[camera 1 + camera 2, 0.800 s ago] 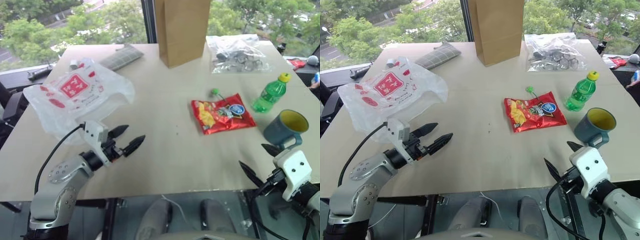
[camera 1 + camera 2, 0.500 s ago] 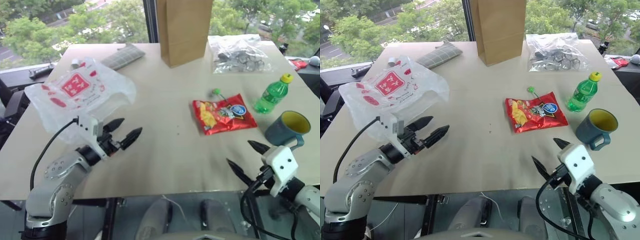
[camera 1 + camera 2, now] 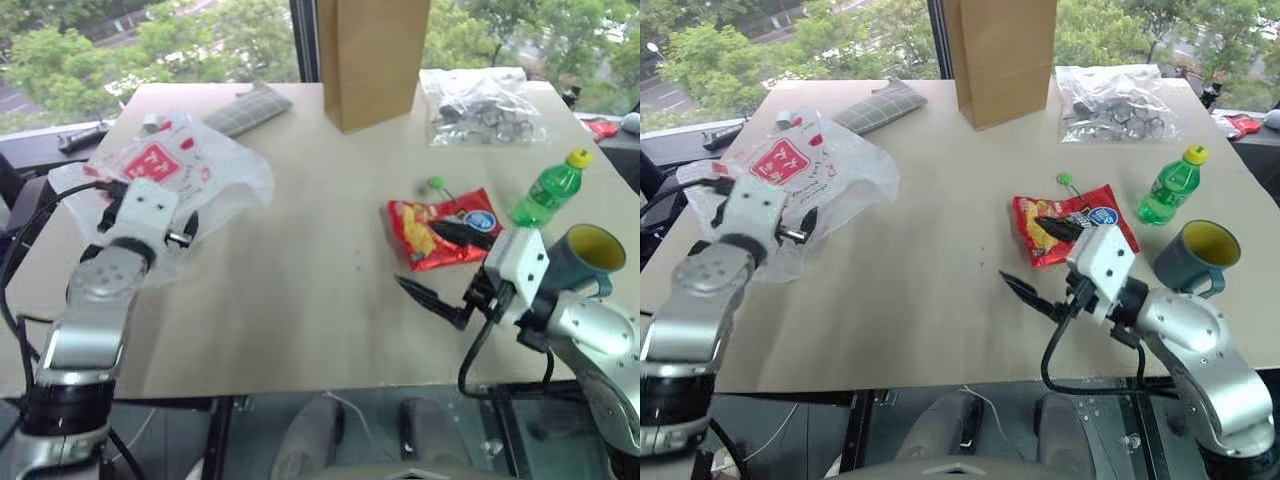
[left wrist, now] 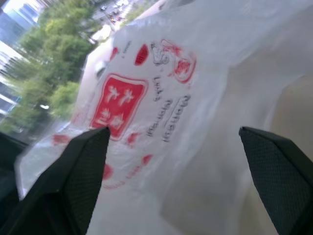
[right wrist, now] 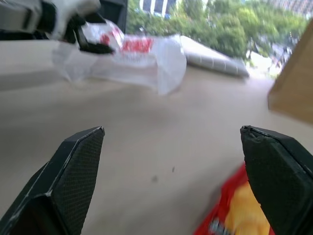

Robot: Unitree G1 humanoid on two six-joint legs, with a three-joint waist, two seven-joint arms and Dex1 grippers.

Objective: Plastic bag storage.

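Observation:
The plastic bag's printed layer (image 3: 160, 162) will come up and open the bag's opening when I lift it, because plain film (image 3: 238, 180) spreads past the printed layer's loose edge.
The plastic bag (image 3: 200, 175), crinkly translucent white with red patches, lies flat on the table's left side. My left gripper (image 4: 173, 131) is open just above its near part, and the printed film spreads out ahead between the fingers. One black finger (image 3: 188, 224) shows beside the white wrist housing. I cannot tell whether it touches the film. My right gripper (image 3: 415, 252) is open and empty over the table's right-centre. It points left, at the near-left edge of a red snack packet (image 3: 445, 228).
A tall brown paper bag (image 3: 372, 60) stands at the back centre, with a clear bag of dark parts (image 3: 480, 105) to its right. A green bottle (image 3: 545, 190) and a blue mug (image 3: 585, 255) stand at the right edge. A grey folded item (image 3: 245, 112) lies behind the plastic bag.
My left arm has swung left and forward from the front edge to above the plastic bag. My right arm has risen from above the table's front-right edge and moved left and forward, in beside the snack packet. Both grippers stayed open.

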